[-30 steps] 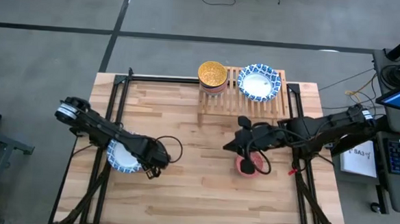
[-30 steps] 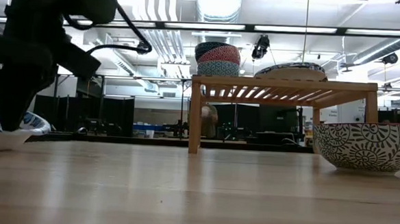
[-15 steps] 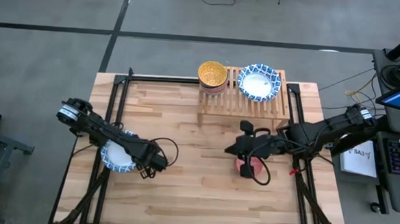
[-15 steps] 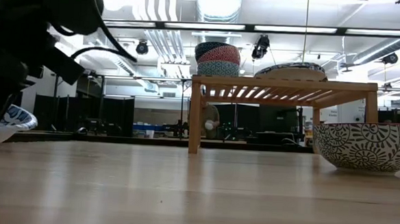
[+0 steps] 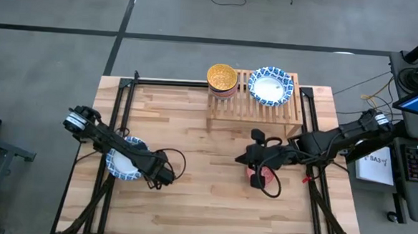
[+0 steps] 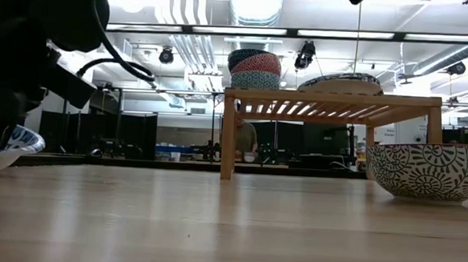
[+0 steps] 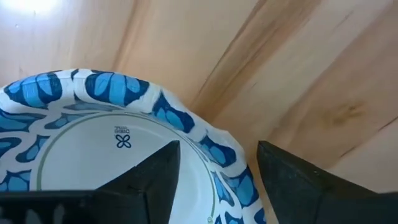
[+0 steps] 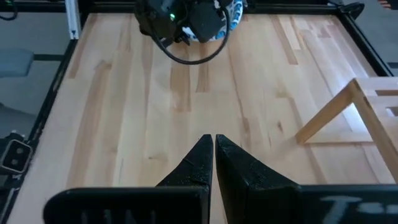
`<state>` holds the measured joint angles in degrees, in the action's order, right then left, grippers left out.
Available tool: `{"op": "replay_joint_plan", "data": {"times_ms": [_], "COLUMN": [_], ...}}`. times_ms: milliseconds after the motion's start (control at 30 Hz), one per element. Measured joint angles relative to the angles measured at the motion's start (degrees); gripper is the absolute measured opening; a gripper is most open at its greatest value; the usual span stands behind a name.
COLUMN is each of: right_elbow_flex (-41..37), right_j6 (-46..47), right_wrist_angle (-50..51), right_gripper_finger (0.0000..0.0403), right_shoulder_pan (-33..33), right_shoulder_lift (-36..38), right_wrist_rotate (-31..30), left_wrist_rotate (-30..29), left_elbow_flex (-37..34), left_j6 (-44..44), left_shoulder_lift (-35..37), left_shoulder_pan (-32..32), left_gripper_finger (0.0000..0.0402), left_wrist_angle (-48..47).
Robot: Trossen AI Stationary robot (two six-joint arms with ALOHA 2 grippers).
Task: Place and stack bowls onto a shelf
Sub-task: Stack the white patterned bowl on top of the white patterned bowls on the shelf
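Note:
The large blue-and-white bowl (image 5: 122, 167) will tilt to a slant when I lift it, because my left gripper straddles just one side of the sloping rim (image 7: 233, 165).
A large blue-and-white bowl (image 5: 123, 163) lies at the table's left. My left gripper (image 5: 161, 177) points steeply down at its right rim. In the left wrist view the fingers of my left gripper (image 7: 217, 145) stand apart, one over the white inside, one outside the rim. The low view shows this bowl (image 6: 18, 140) tilted, mostly behind the arm. My right gripper (image 5: 242, 159) is shut and hangs above a small bowl (image 5: 259, 176) that is red inside. The shelf (image 5: 238, 104) at the far edge carries stacked small bowls (image 5: 222, 77) and a large bowl (image 5: 271, 86). My left gripper has the large bowl's right rim (image 7: 225, 148) between its parted fingers, coming from above. I cannot tell whether either finger touches the bowl.
Bare wood lies between the two arms and along the near edge (image 5: 211, 217). Black frame rails (image 5: 124, 98) run beside the table. In the low view a dark-patterned bowl (image 6: 428, 169) sits at the right, in front of the shelf (image 6: 332, 98).
My left gripper has tipped more steeply down, and the large bowl has shifted a little toward the table's left edge. My right gripper has sunk slightly toward the small bowl, staying shut.

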<state>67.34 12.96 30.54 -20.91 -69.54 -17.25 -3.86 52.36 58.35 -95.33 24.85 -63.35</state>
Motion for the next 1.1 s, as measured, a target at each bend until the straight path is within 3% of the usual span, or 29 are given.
{"op": "replay_joint_plan", "data": {"times_ms": [100,267,433,667,867,1000,1100], "right_elbow_flex": [-0.65,-2.51,-6.28,-9.27,-13.21,-16.00,-18.15], "right_j6": [0.66,-0.12,-2.43,-2.74,-5.20,-9.87,-13.73], "right_wrist_angle": [-0.02,-3.64,-8.17,-8.76,-10.62,-13.82,-18.63], "right_gripper_finger": [0.0009,0.0009,0.0009,0.0009,0.0009,0.0009,0.0009], "right_shoulder_pan": [-0.60,-3.18,-6.32,-10.72,-15.55,-19.99,-23.12], "right_shoulder_lift": [0.00,0.06,0.94,6.38,12.45,15.94,18.30], "right_wrist_rotate": [-0.91,-0.97,-0.97,-0.97,-1.54,-1.38,-3.01], "left_wrist_rotate": [-0.05,-0.11,0.04,5.57,-4.02,-11.56,-13.20], "left_elbow_flex": [0.21,3.32,11.29,36.15,57.00,65.15,68.82], "left_j6": [-2.11,-8.22,-15.16,-43.32,-55.68,-64.72,-73.02], "left_shoulder_lift": [0.19,0.55,0.55,0.66,0.76,0.65,-0.57], "left_shoulder_pan": [-0.01,-0.01,0.27,2.72,-1.60,-5.34,-8.48], "left_gripper_finger": [0.0157,0.0020,0.0005,0.0001,0.0001,0.0000,0.0000], "left_wrist_angle": [-0.05,-2.56,-7.60,-16.74,-13.45,-6.78,-2.27]}}
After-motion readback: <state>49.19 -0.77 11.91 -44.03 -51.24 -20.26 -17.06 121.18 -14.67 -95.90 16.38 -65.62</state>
